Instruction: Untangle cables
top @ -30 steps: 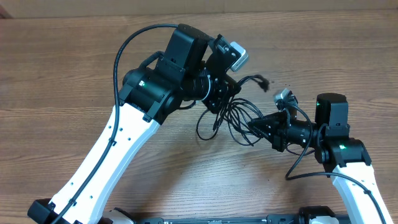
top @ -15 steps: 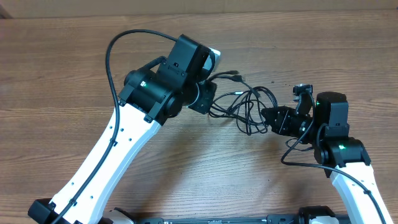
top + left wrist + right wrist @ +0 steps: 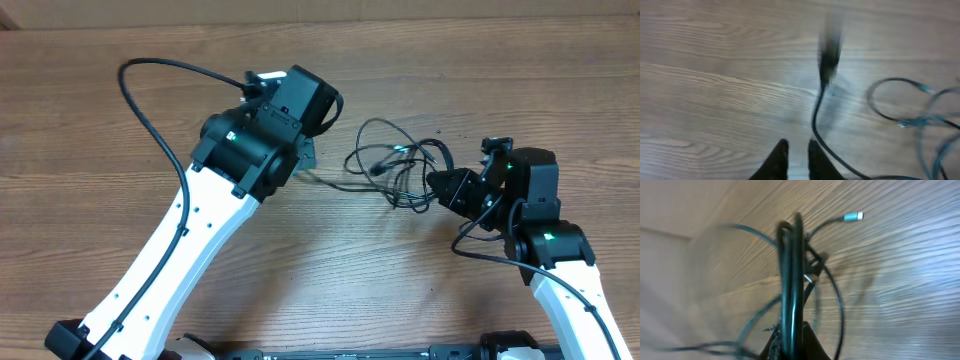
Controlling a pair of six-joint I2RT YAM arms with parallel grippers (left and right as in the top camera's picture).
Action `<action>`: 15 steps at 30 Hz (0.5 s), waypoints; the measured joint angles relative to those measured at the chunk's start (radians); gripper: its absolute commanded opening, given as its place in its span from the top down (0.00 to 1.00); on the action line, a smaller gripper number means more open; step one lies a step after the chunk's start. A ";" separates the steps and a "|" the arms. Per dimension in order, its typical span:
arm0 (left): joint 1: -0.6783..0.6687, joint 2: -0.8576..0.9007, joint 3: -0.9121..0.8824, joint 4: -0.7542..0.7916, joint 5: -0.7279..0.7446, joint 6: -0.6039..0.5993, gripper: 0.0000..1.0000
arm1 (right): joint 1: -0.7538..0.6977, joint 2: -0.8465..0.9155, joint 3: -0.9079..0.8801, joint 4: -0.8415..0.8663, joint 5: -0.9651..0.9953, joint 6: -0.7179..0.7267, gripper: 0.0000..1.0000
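Observation:
My right gripper should hold the bunch [image 3: 436, 158] up while my left gripper gets to the cables' loops [image 3: 402, 168], because the loops lie crossed in a heap beside my right gripper.
The cables [image 3: 398, 163] are thin black cords lying in loose, overlapping loops on the wooden table between the two arms. My right gripper [image 3: 438, 186] is shut on a bunch of strands at the tangle's right end; in its wrist view the cords [image 3: 791, 270] rise straight out of the right gripper [image 3: 792, 330], and a silver plug [image 3: 854, 216] sticks out to the upper right. My left gripper [image 3: 797, 145] stands slightly open with nothing between its fingers. One cord [image 3: 816, 117] runs just past its right finger to a blurred plug [image 3: 828, 55].
Thick black arm cables arc over the left arm [image 3: 150, 90] and loop beside the right arm [image 3: 480, 250]. The wooden table [image 3: 90, 150] stretches bare to the left and along the far side.
The left gripper has drawn back to the left, parted its jaws and let go of the cord. The right gripper has shifted up and right with its bunch, and the tangle has spread wider.

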 measured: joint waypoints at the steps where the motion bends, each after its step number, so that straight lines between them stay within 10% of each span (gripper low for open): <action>1: 0.003 0.000 0.000 0.000 -0.012 -0.008 0.72 | -0.001 0.000 0.000 0.000 0.019 0.000 0.96; 15: 0.007 0.000 0.000 0.047 0.224 -0.050 0.16 | -0.003 0.000 -0.001 0.131 0.019 0.060 0.96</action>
